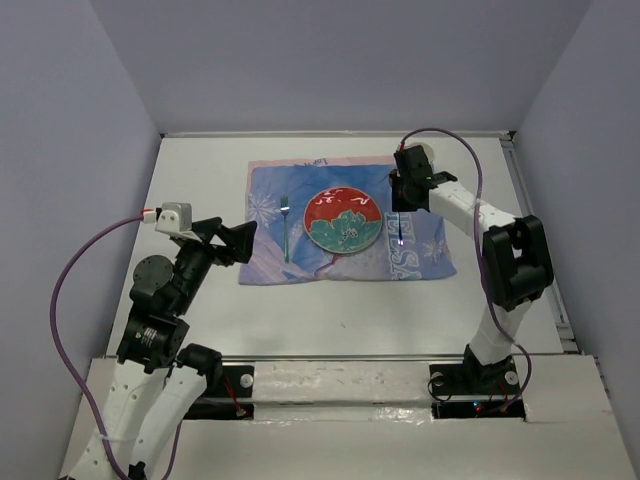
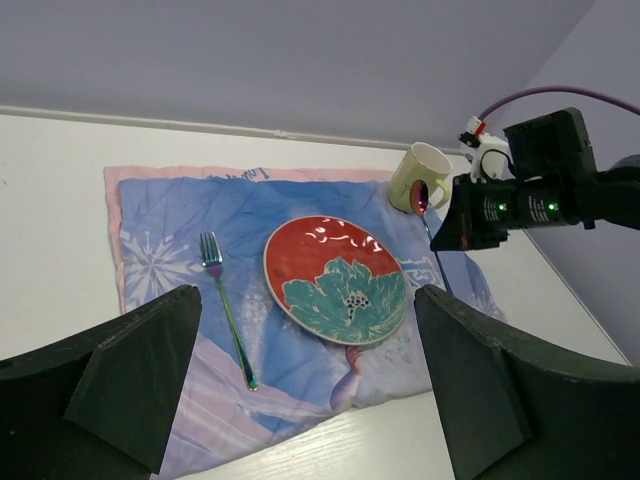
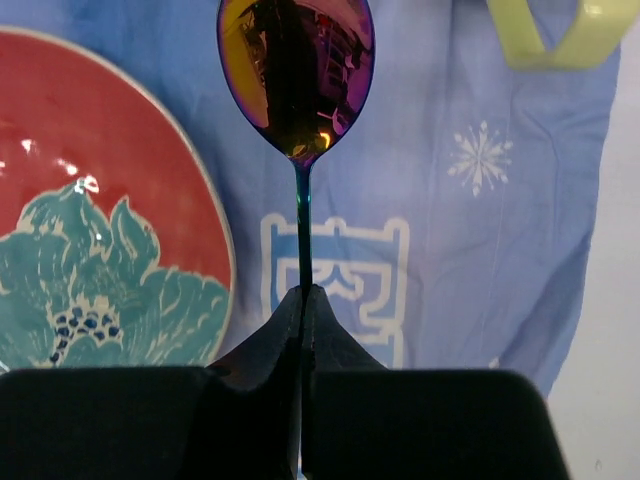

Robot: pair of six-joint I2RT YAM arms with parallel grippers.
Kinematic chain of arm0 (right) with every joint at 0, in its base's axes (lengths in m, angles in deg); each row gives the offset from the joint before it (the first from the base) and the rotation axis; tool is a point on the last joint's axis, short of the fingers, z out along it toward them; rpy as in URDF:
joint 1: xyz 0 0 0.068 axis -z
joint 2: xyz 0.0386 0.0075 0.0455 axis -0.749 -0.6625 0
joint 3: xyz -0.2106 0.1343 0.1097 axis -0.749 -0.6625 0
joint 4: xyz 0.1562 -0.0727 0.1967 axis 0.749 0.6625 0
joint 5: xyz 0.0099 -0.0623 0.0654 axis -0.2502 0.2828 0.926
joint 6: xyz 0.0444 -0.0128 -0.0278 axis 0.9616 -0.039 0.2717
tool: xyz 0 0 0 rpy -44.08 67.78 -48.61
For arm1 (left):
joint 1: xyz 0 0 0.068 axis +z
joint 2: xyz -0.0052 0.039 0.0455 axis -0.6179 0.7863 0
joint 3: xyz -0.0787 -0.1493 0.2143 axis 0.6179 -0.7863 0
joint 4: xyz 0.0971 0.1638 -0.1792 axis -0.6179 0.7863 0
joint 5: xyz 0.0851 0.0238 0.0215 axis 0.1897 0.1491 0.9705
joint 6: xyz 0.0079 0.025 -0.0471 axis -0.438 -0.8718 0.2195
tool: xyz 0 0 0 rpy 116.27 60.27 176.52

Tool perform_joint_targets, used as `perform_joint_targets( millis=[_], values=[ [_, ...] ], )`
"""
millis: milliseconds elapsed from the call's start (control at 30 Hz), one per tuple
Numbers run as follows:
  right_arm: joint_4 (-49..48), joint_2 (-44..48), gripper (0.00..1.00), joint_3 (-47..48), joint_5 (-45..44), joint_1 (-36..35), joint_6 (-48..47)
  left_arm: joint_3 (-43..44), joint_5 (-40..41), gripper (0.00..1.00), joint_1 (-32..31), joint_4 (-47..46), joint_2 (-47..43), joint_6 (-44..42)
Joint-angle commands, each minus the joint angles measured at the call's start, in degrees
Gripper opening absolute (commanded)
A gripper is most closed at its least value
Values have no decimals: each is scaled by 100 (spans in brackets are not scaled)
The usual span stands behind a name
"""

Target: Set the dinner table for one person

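Note:
My right gripper should carry on lowering the spoon, which is parallel to the fork and clear of the plate, and let go of it on the open mat.
The white dinner table carries a blue snowflake mat. On the mat lie a red plate with a teal flower and, left of it, an iridescent fork. My right gripper is shut on the handle of an iridescent spoon, over the mat just right of the plate. The spoon's bowl points toward a pale yellow mug at the mat's far right corner. My left gripper is open and empty, near the mat's front left corner, facing the plate and fork.
Grey walls close in the table at the back and both sides. The mat's near edge is rumpled. The right arm reaches in from the right side, its purple cable arching over the far right of the table.

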Motion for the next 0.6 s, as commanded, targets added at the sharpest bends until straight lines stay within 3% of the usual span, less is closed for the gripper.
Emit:
perform_joint_targets(
  millis=[0,567],
  values=[
    [-218,-328,0,563,429,132,-181,-28,-153,99,-39,-313,85,-58],
    [-165,-803,0,344,588,309,188,-28,-135,99,-40,-313,155,-31]
  ],
)
